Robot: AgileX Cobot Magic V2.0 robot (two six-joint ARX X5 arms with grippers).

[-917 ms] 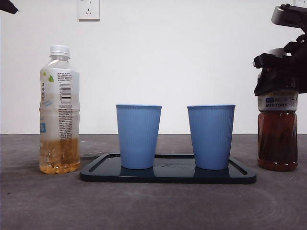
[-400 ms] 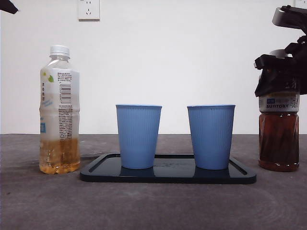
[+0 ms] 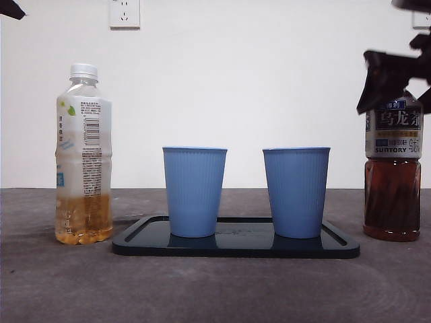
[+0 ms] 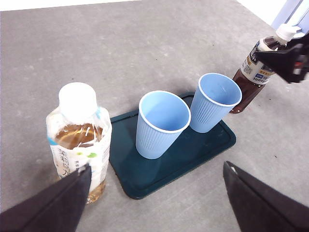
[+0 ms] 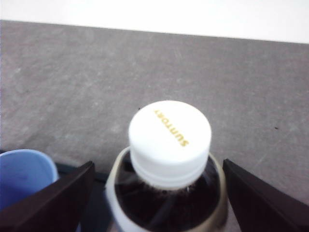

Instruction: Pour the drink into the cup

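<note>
I expect that when I tilt the pale tea bottle, its amber drink point(image 3: 84, 219) will flow toward the bottle's neck but stay inside, because the white cap point(image 3: 84, 71) closes the bottle.
A dark tea bottle point(image 3: 392, 195) with a white cap point(image 5: 170, 140) stands on the table at the right. My right gripper point(image 3: 396, 81) is open, its jaws on either side of the bottle's neck and shoulder, above the label. Two blue cups point(image 3: 194, 192) point(image 3: 296, 192) stand empty on a dark tray point(image 3: 236, 247) in the middle. A pale tea bottle point(image 3: 83, 155), capped and about a third full, stands at the left. My left gripper point(image 4: 157, 169) hangs open high above the tray and shows as a black tip point(image 3: 10, 9) in the front view.
A grey table runs back to a white wall with a socket point(image 3: 124, 13). Bare table lies in front of the tray and between the tray and each bottle.
My right gripper has risen along the dark bottle, from around the label up to the neck, uncovering the label. The bottle still stands on the table, shifted slightly right.
</note>
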